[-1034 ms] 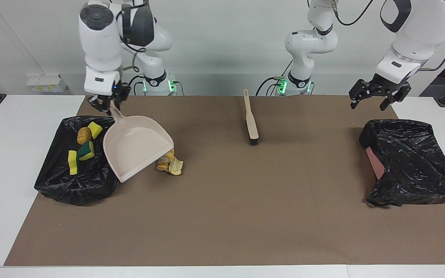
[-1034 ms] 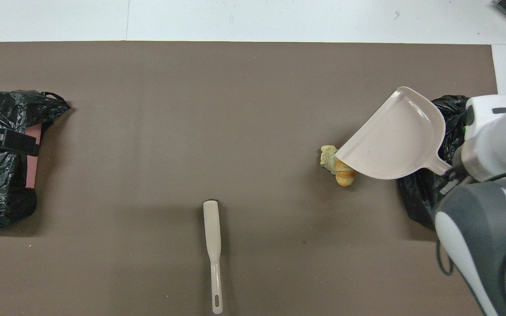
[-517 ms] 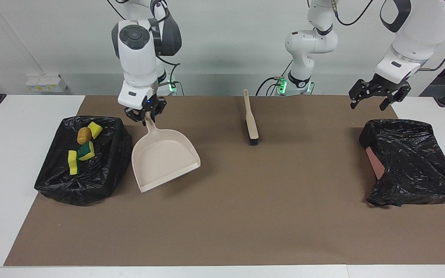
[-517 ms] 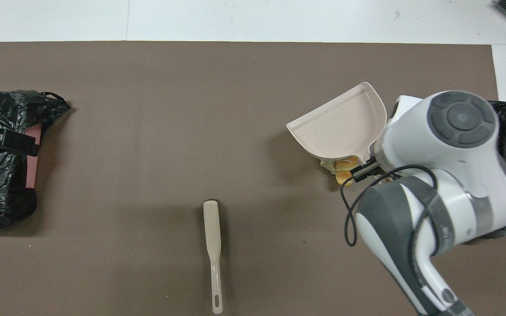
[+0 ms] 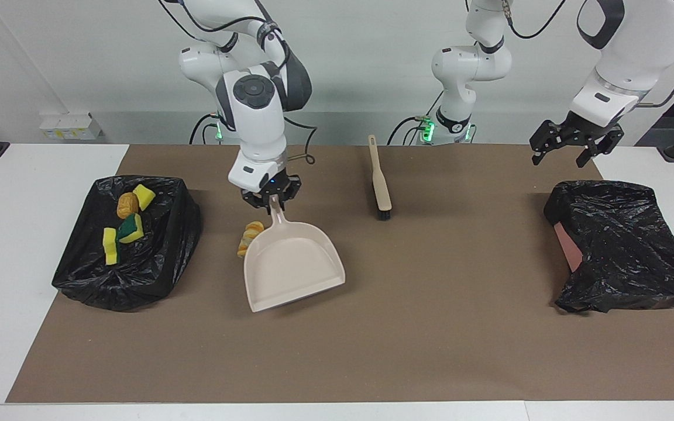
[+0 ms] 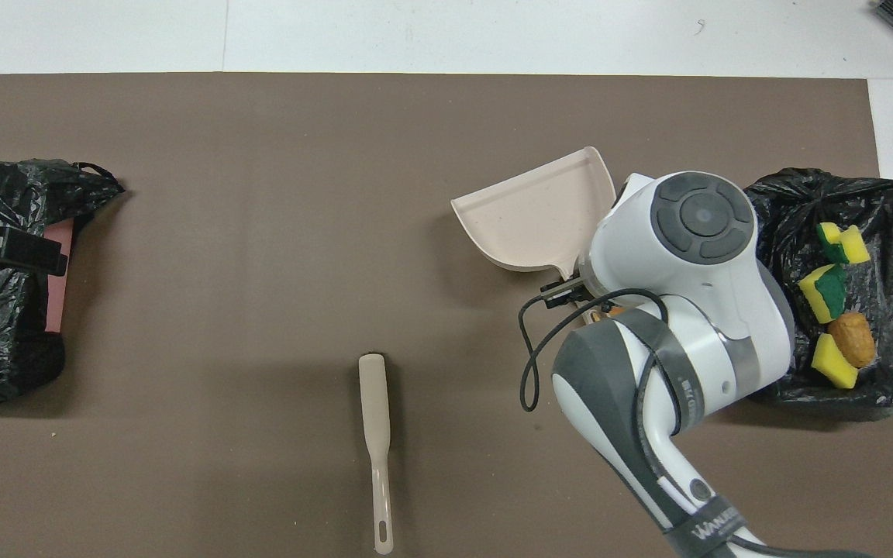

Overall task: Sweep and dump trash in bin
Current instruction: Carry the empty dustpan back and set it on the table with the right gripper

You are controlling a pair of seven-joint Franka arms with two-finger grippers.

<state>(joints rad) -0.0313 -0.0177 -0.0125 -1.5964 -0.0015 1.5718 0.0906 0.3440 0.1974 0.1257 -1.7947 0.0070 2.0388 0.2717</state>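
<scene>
The beige dustpan (image 5: 292, 266) is empty and the brown mat (image 5: 388, 298) past the brush's bristles is free, so my right gripper should keep moving the dustpan there and let go of it.
My right gripper (image 5: 271, 197) is shut on the handle of the beige dustpan (image 5: 293, 266), which sits low over the brown mat with its mouth pointing away from the robots. The pan (image 6: 539, 217) is empty. Pale and golden bread-like trash pieces (image 5: 249, 238) lie on the mat against the pan's side, between it and the bin (image 5: 155, 275). The black-lined bin (image 6: 784, 217) holds yellow sponge chunks (image 6: 842, 242) and a golden-brown lump (image 6: 853, 339). My left gripper (image 5: 574, 146) hangs open over the black bag at the left arm's end.
The beige brush (image 5: 380, 181) lies on the mat close to the robots, bristles pointing away from them; it shows too in the overhead view (image 6: 375, 434). The black bag (image 5: 623, 245) at the left arm's end sits over a pink box.
My right gripper has carried the dustpan from over the bin toward the middle of the mat, past the bread pieces. The sponges in the bin are uncovered. The left arm has stayed still.
</scene>
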